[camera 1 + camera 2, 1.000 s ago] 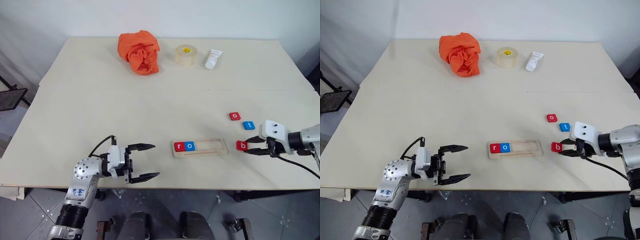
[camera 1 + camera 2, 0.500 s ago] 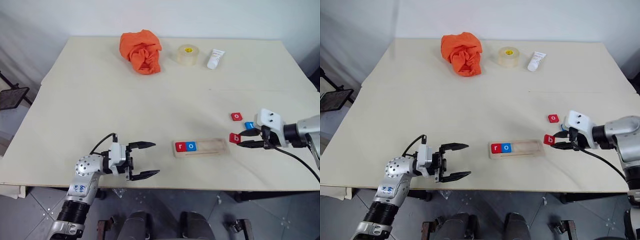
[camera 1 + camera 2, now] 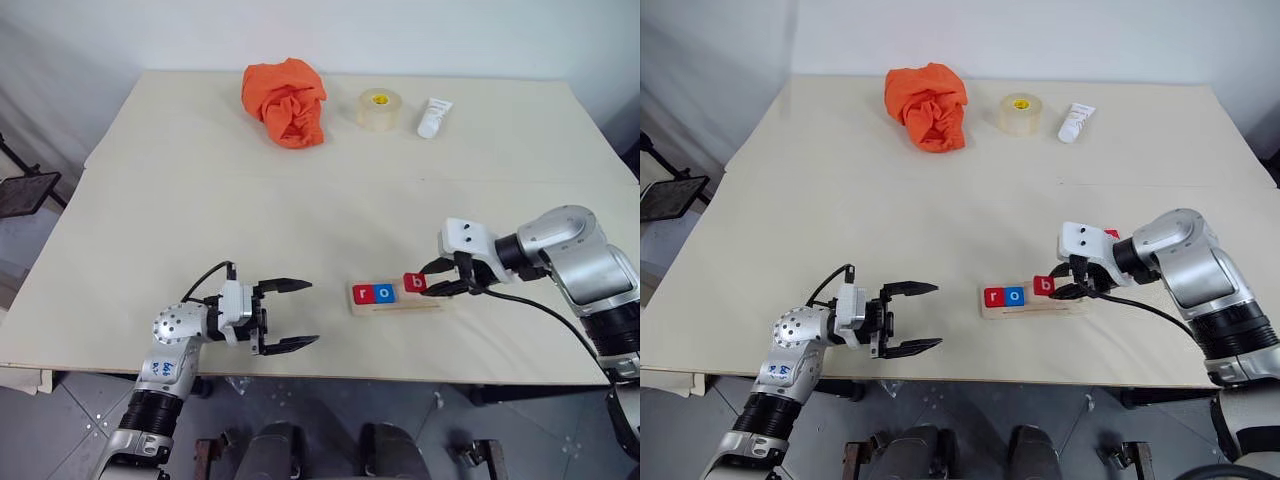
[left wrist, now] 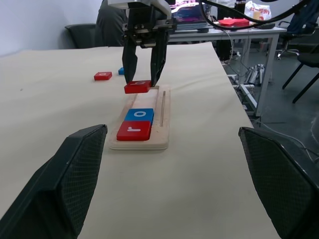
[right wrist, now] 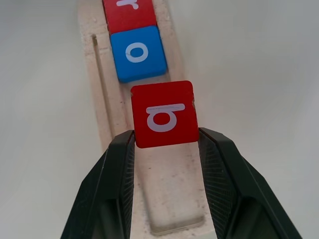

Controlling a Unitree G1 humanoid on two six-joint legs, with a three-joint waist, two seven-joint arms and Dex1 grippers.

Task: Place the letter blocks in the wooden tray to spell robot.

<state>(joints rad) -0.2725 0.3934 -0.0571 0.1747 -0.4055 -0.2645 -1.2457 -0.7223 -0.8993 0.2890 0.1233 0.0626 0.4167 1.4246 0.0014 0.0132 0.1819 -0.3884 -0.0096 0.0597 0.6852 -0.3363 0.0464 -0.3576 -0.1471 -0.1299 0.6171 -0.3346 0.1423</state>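
Note:
The robot's right gripper has its fingers on both sides of the red b block (image 5: pixel 165 114) above the tray's rims, so it should let go of the block, close its fingers and gently push the block into the slot (image 5: pixel 167 174).
The wooden tray (image 3: pixel 432 299) lies near the table's front edge, with a red r block (image 3: pixel 361 294) and a blue o block (image 3: pixel 382 293) at its left end. My right gripper (image 3: pixel 425 282) is shut on a red b block (image 5: pixel 163 113) and holds it just above the tray's slot, right beside the blue o (image 5: pixel 138 53). In the left wrist view a red block (image 4: pixel 103 75) and a blue block (image 4: pixel 121 70) lie on the table beyond the tray (image 4: pixel 162 132). My left gripper (image 3: pixel 311 313) stands open and empty at the front left, pointing toward the tray.
An orange cloth (image 3: pixel 285 102), a tape roll (image 3: pixel 377 108) and a white tube (image 3: pixel 433 117) sit along the far side of the table. The table's front edge runs just below the left gripper and the tray.
My right gripper has carried the red b block leftward from its spot on the table to above the tray, next to the blue o. The left gripper has stayed put.

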